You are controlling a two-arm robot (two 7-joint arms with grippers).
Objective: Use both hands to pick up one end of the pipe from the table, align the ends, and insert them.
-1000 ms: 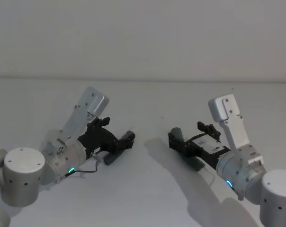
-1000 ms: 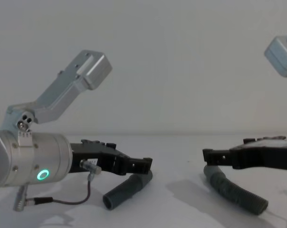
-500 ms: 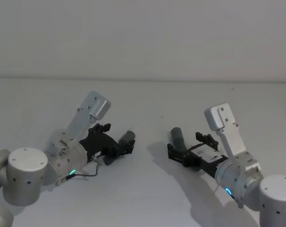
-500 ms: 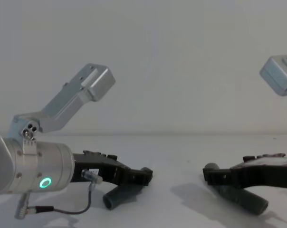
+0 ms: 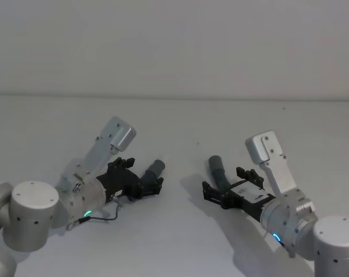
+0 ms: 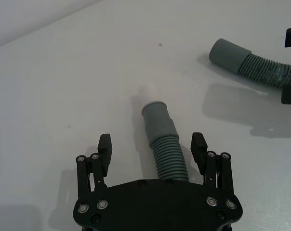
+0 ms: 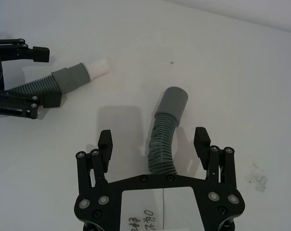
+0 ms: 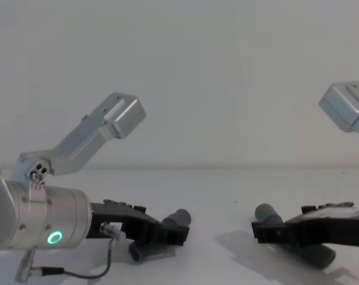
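Note:
The closely ribbed part (image 7: pixel 161 146) keeps a gentle bend behind the grey cuff (image 7: pixel 172 105), so I expect the cuff to go on pointing forward when I lift the corrugated hose.
Two pipe pieces lie apart on the white table (image 5: pixel 174 248). The stepped tube (image 6: pixel 158 122) has its white-tipped end (image 6: pixel 150 91) pointing away from my left gripper (image 6: pixel 152 144). That gripper is open, its fingers low on either side of the tube's ribbed part. The curved corrugated hose (image 7: pixel 163 137) ends in a smooth grey cuff (image 7: pixel 175 99). My right gripper (image 7: pixel 153 139) is open and straddles the hose's middle. In the head view the tube (image 5: pixel 155 168) and hose (image 5: pixel 217 169) poke out beyond the left gripper (image 5: pixel 148 186) and right gripper (image 5: pixel 215 195).
The table runs back to a plain pale wall. Bare surface lies between the two pieces (image 5: pixel 183 173) and in front of them. A thin cable (image 8: pixel 78 272) loops under the left wrist.
Both grippers have sunk lower around their pieces, still open. The tube and hose have stayed where they lay.

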